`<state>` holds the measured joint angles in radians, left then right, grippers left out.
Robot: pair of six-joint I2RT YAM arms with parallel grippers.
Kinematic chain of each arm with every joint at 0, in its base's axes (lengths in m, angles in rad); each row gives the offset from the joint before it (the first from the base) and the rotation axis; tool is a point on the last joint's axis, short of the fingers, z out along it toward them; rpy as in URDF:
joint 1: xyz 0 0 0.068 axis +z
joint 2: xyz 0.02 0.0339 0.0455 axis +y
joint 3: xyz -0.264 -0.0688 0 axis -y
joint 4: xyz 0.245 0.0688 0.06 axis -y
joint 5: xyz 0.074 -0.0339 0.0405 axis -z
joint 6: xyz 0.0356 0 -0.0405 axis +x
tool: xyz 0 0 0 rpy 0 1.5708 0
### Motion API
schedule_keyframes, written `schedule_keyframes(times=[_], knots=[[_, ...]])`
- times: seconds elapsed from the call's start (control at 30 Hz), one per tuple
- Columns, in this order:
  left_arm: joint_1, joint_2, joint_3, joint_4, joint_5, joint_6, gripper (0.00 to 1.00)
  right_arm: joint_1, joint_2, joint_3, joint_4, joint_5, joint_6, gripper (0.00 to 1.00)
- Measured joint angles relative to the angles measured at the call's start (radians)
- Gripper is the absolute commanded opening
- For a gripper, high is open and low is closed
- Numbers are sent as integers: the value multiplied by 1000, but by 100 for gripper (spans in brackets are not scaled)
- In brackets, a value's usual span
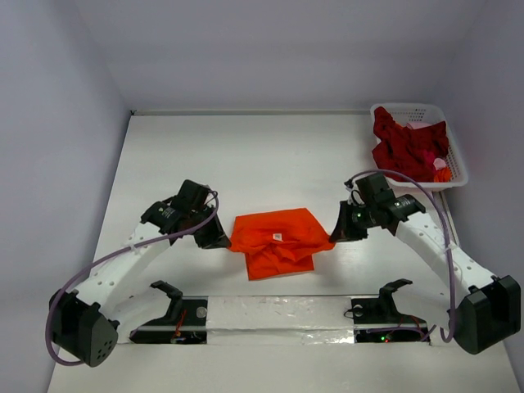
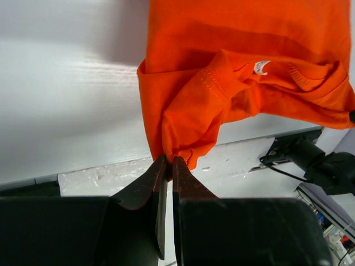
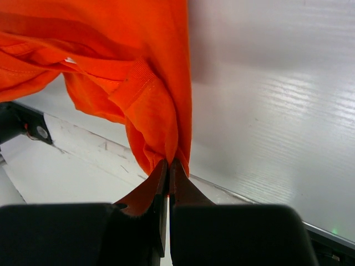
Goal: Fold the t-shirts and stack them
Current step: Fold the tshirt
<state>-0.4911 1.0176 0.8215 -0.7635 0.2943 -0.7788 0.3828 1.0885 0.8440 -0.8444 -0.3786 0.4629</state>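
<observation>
With the orange t-shirt's collar [image 1: 278, 237] bunched over its lower half, my left gripper next pins the t-shirt's far edge [image 1: 250, 217] while my right gripper smooths the cloth flat.
A bright orange t-shirt [image 1: 276, 239] hangs bunched between my two grippers over the middle of the table. My left gripper [image 1: 223, 239] is shut on its left edge; in the left wrist view the orange t-shirt [image 2: 244, 66] is pinched at the tips of that gripper [image 2: 168, 160]. My right gripper [image 1: 336, 232] is shut on the right edge, and the right wrist view shows the orange t-shirt [image 3: 144, 94] caught at its tips [image 3: 168, 163]. Dark red t-shirts [image 1: 407, 149] lie heaped in the basket at the back right.
A white lattice basket [image 1: 455, 164] stands at the table's back right corner. A taped strip [image 1: 278, 315] runs along the near edge between the arm bases. Walls close the table at the back and both sides.
</observation>
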Motion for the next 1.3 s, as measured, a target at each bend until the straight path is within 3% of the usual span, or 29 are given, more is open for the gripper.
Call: schedule_keyframes(times=[0.63, 0.67, 0.73, 0.83, 0.87, 0.9, 0.97, 1.0, 1.07, 1.17, 1.2, 1.23, 1.27, 1.3], knots=[[-84, -118, -102, -58, 28, -84, 0, 52, -88, -50, -6, 1, 50, 0], [-84, -117, -104, -60, 32, -88, 1, 53, -89, -55, -7, 1, 51, 0], [-84, -116, -104, -60, 39, -92, 17, 57, -89, -63, -12, 1, 54, 1], [-90, -112, -104, -62, 53, -96, 41, 63, -89, -68, -19, 1, 60, 34], [-92, -108, -104, -64, 60, -99, 48, 63, -89, -68, -23, 2, 63, 54], [-92, -104, -104, -66, 67, -103, 62, 64, -92, -68, -31, 3, 68, 61], [-94, -97, -103, -74, 81, -109, 69, 64, -101, -68, -47, 7, 64, 75], [-97, -96, -101, -80, 88, -114, 71, 64, -108, -67, -56, 13, 67, 77], [-100, -96, -89, -104, 99, -121, 71, 64, -121, -57, -85, 27, 66, 77], [-110, -96, -20, -164, 92, -134, 62, 64, -137, -12, -128, 57, 69, 72], [-111, -97, 16, -177, 87, -138, 54, 64, -141, 6, -134, 63, 69, 69], [-113, -97, 60, -185, 71, -145, 47, 64, -145, 28, -137, 71, 71, 64], [-114, -97, 99, -182, 54, -151, 40, 64, -145, 46, -136, 76, 71, 45], [-114, -96, 127, -172, 42, -153, 22, 64, -140, 65, -135, 80, 66, 34]])
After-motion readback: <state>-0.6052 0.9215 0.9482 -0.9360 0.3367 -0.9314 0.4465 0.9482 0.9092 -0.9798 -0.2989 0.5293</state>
